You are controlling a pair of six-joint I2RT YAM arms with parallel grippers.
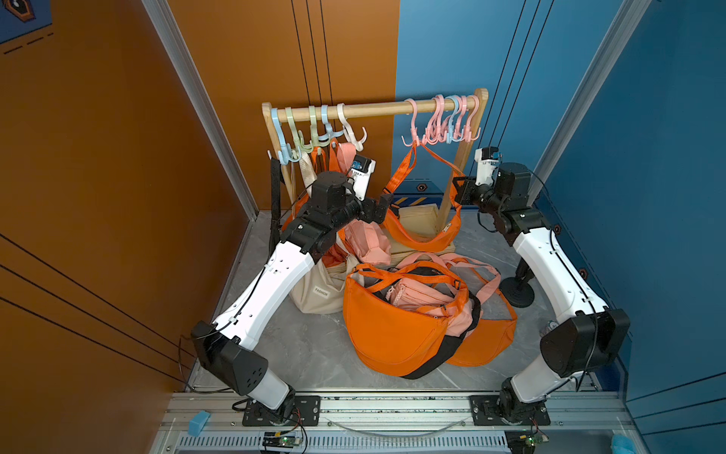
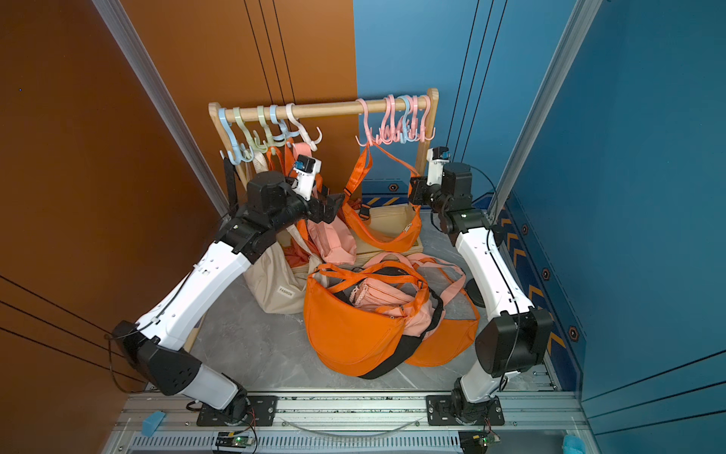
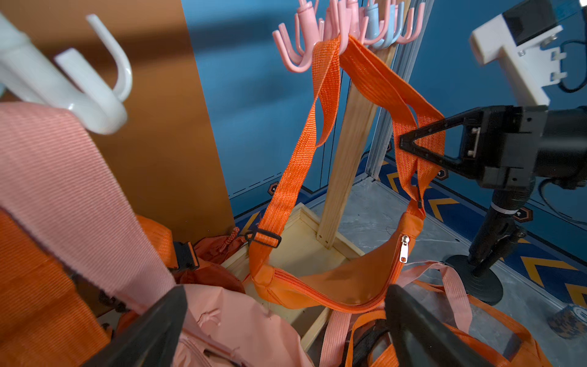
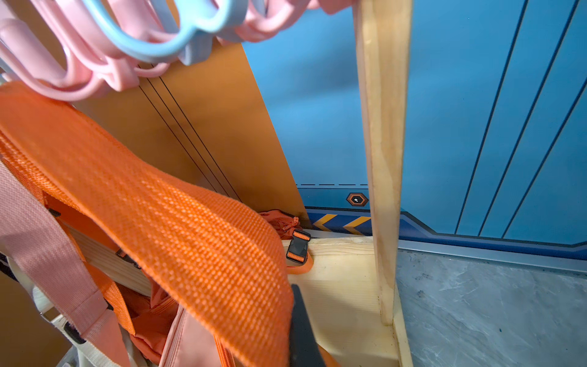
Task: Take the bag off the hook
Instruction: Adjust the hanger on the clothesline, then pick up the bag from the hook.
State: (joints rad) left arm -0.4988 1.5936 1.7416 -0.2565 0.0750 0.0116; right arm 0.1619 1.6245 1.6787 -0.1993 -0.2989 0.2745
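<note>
My left gripper should keep moving in until its open fingers straddle the orange strap's free run (image 1: 400,175), which hangs clear below the pink hook and faces them.
An orange crescent bag (image 1: 426,238) (image 2: 389,240) (image 3: 343,282) hangs by its orange strap (image 3: 381,82) (image 4: 190,228) from a pink hook (image 1: 412,135) (image 2: 367,135) (image 3: 298,57) on the wooden rail. My right gripper (image 1: 457,188) (image 2: 413,188) (image 3: 405,143) (image 4: 290,317) is shut on the right run of that strap, a little above the bag's body. My left gripper (image 1: 383,204) (image 2: 338,202) (image 3: 287,295) stands open beside the strap's left run, with nothing between its fingers.
The wooden rack (image 1: 373,108) carries more pink, blue, green and white hooks. Beige, pink and orange bags hang at its left end (image 1: 338,157). A pile of orange and pink bags (image 1: 400,314) lies on the grey floor in front. A black stand (image 1: 518,291) is by the right arm.
</note>
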